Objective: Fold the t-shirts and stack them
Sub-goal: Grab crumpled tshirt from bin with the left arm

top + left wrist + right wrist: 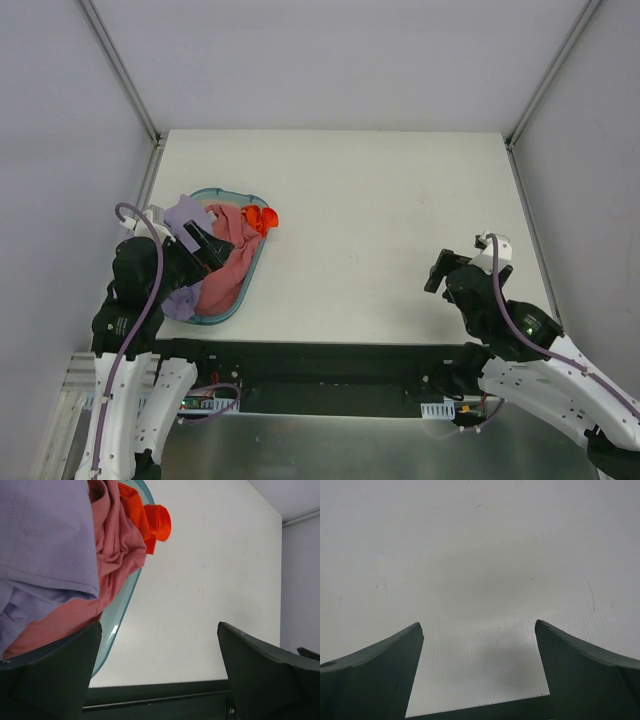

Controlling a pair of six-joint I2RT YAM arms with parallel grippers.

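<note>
The lavender-purple t-shirt's corner is lying free over the pink-red t-shirt (119, 546). My left gripper should go there next until its fingers are on both sides of that corner (86, 586).
A lavender-purple t-shirt (183, 215) and a dusty pink-red t-shirt (232, 262) lie crumpled in the teal basket (228, 192) at the table's left. Both show in the left wrist view, lavender (45, 535) and pink-red (112, 545). A bright orange cloth (262, 218) hangs over the basket's far right rim and also shows in the left wrist view (150, 520). A bit of tan-beige cloth is in view at the basket's far end. My left gripper (205, 250) hovers over the basket, open and empty (159, 625). My right gripper (440, 270) is open and empty over bare table at the right (479, 624).
The basket's rim (122, 605) lies close to my left finger. The white table (400, 200) is bounded by grey walls on three sides, with metal posts at the back corners. The arm bases stand at the near edge.
</note>
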